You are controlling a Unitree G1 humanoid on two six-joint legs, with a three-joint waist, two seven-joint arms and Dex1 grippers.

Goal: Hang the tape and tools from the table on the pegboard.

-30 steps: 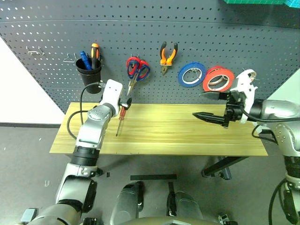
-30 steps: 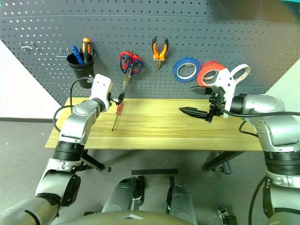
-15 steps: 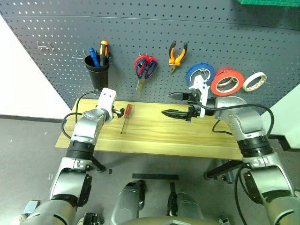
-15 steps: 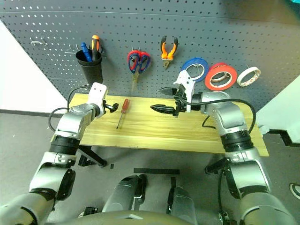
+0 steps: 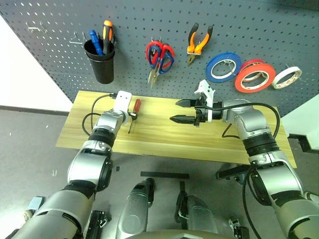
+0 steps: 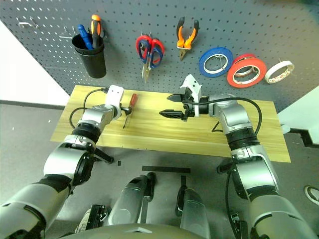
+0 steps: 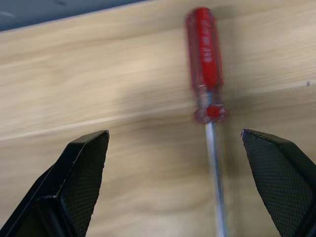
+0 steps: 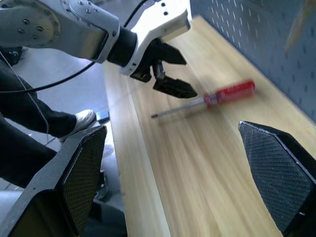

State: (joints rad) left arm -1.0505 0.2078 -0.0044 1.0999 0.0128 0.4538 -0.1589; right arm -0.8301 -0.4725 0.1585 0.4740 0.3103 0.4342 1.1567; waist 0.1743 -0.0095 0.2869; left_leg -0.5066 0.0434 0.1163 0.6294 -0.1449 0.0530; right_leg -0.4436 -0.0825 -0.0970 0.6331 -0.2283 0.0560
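Observation:
Blue and orange handles stick up over the black cup's rim, so I expect the slim red-handled screwdriver to lean next to them with its handle up when I lower it in.
The slim red-handled screwdriver lies on the table, handle toward the pegboard. My left gripper is open and low over it. In the left wrist view the steel shaft runs between the spread fingers, closer to one of them. My right gripper hangs open and empty above the table's middle, pointing toward the left one. The whitish tape and the orange-and-black pliers hang on the pegboard.
Also on the pegboard are a black cup with blue and orange screwdrivers, red-handled scissors, a blue roll and a red-orange roll. The right wrist view shows the left gripper beside the screwdriver.
The camera has tilted down. My left gripper came forward and down over the screwdriver. My right gripper swung left from the tape rolls to the table's middle.

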